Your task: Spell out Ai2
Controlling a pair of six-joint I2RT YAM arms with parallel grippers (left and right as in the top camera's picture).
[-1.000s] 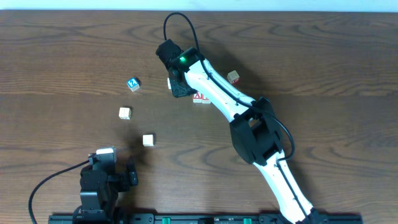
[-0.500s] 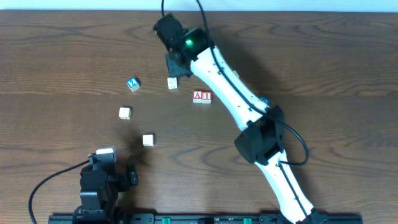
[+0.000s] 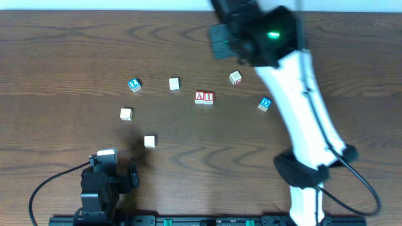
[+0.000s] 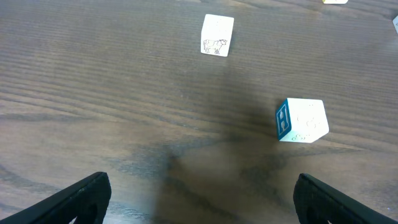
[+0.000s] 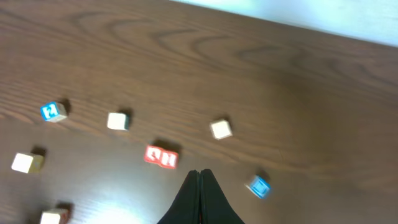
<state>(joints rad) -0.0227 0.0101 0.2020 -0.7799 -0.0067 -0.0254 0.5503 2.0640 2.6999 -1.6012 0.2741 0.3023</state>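
My right gripper is drawing back, and the red "A" and "I" cubes point(image 3: 204, 98) stand flush in order. So it should keep moving back until it rests open at the table's near edge point(image 3: 352, 204).
The red "A" cube point(image 3: 200, 96) and the red "I" cube point(image 3: 208, 97) stand side by side, touching, mid-table; in the right wrist view they show as one red pair point(image 5: 161, 156). The blue "2" cube point(image 3: 134, 85) sits apart to their left, also in the right wrist view point(image 5: 53, 111). My right gripper point(image 3: 221, 43) is raised high over the far side of the table, shut and empty point(image 5: 200, 177). My left gripper point(image 3: 108, 179) rests at the near left, open and empty point(image 4: 202, 202).
A blue "D" cube point(image 3: 265, 103) lies right of the pair. A pale cube point(image 3: 174, 83) lies between the "2" and the "A". Another cube point(image 3: 235, 77) lies behind the pair. Two pale cubes point(image 3: 126, 113) point(image 3: 149, 141) lie ahead of my left gripper.
My right arm has lifted away from the pale cube beside the "A" and swung up and to the right. The cubes have stayed put. The left arm has not moved.
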